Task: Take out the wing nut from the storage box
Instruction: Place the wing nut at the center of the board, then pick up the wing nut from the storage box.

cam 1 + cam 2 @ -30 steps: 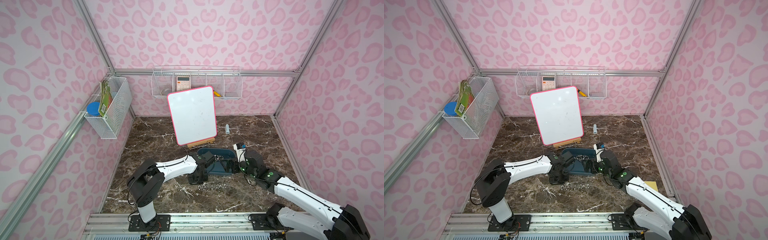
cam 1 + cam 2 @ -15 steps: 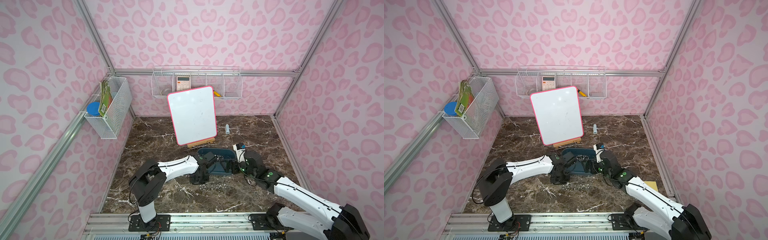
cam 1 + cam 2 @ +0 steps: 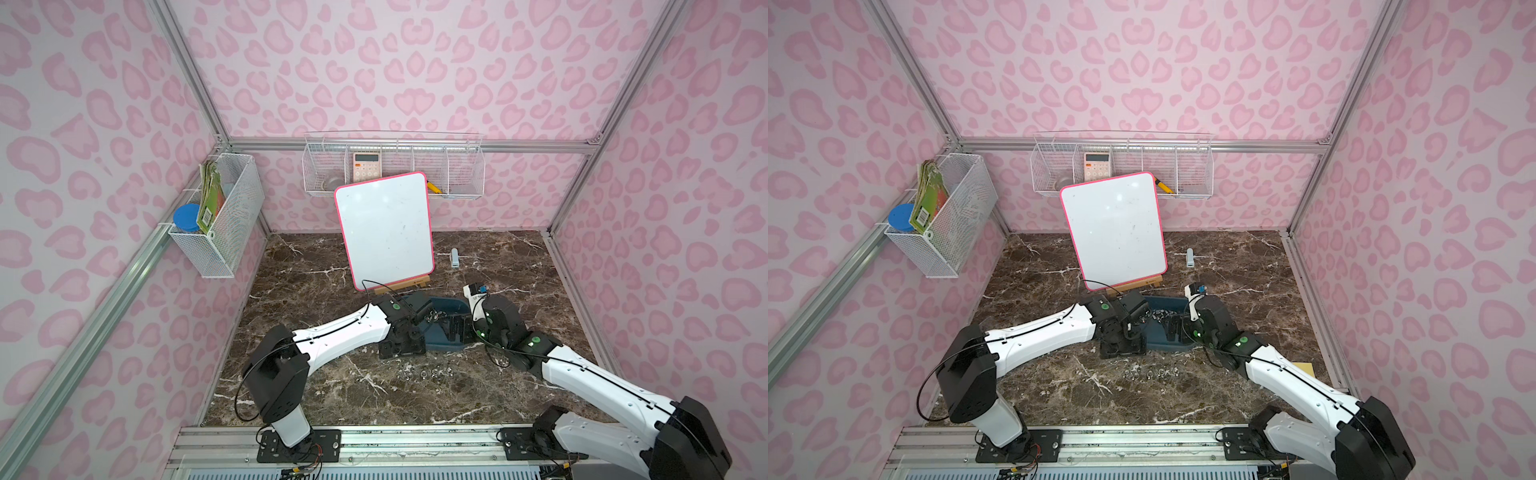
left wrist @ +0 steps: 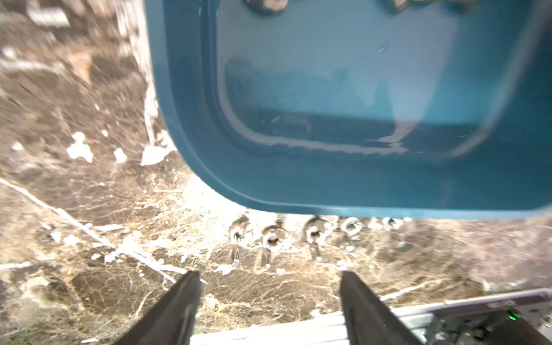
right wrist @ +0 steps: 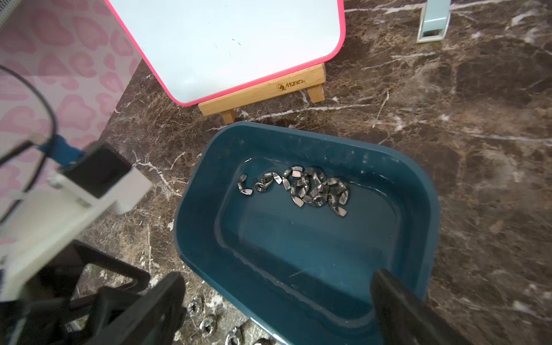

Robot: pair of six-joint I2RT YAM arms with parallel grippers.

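Observation:
The wing nuts lie clustered (image 5: 307, 187) near the storage box's far side, beyond the robot's left gripper, so the robot's right gripper needs to pick one (image 5: 338, 201) and pass it over.
The storage box (image 5: 418, 185) is a teal tub on the marble table, seen in both top views (image 3: 446, 305) (image 3: 1163, 301). Several silver wing nuts (image 5: 313, 188) lie clustered on its floor near the far wall. More wing nuts (image 4: 273, 237) lie in a row on the table just outside its front rim (image 4: 328, 191), also in a top view (image 3: 424, 372). My left gripper (image 4: 268, 274) stands open and empty above the table, near that row by the box's front left corner (image 3: 401, 351). My right gripper (image 5: 277, 286) is open and empty, straddling the box's near rim.
A pink-framed whiteboard (image 3: 384, 230) on a wooden easel stands right behind the box. A small pale blue object (image 3: 455, 257) lies further back. White wire baskets hang on the back wall (image 3: 392, 174) and the left wall (image 3: 218, 220). A tan block (image 3: 1304, 368) lies at the table's right edge.
My left gripper's jaws have opened over the table in front of the box. The right arm has held still.

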